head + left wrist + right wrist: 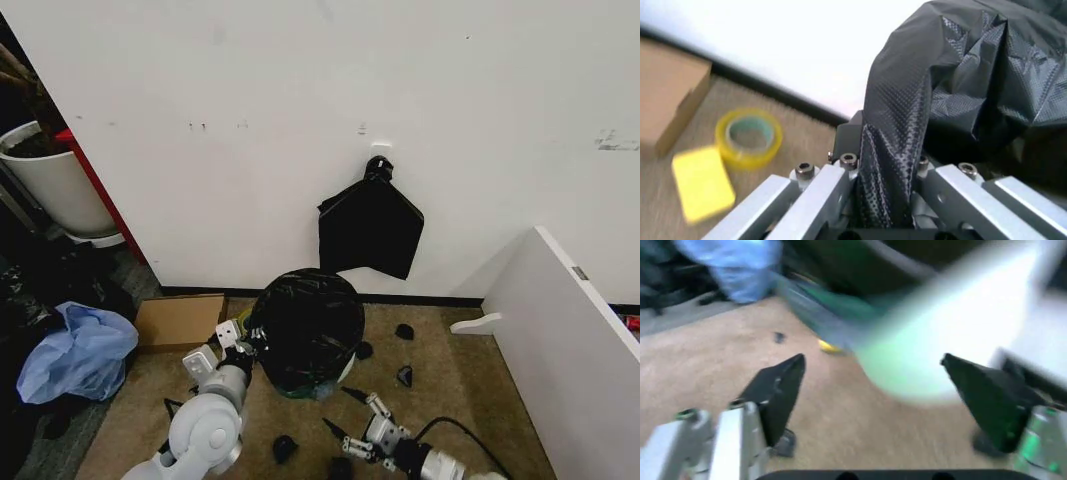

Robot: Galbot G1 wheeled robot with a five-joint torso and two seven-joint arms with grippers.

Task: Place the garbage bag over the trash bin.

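Observation:
My gripper will lift the bag, and the bag will then come free and spread wide, because the garbage bag's edge [312, 388] hangs loose beside the trash bin's pale side [347, 370].
The glossy black garbage bag [306, 328] is draped over the trash bin and hides nearly all of it. A pale strip of the bin's wall [344, 371] shows under the bag's lower right edge. My left gripper [249, 336] is at the bag's left side, shut on a fold of the film. In the left wrist view that fold [888, 150] is pinched in the gripper [885, 167]. My right gripper [356, 414] hovers open just in front of the bin. In the right wrist view its fingers [781, 389] stand wide apart before the blurred pale bin [923, 357].
A flat black bundle [371, 229] hangs on the wall behind. At the left are a cardboard box [180, 320], a light blue bag [76, 352] and a white tub [52, 182]. A white panel [570, 340] stands to the right. Yellow tape [749, 137], a sponge [703, 183] and small black pieces [405, 376] lie on the carpet.

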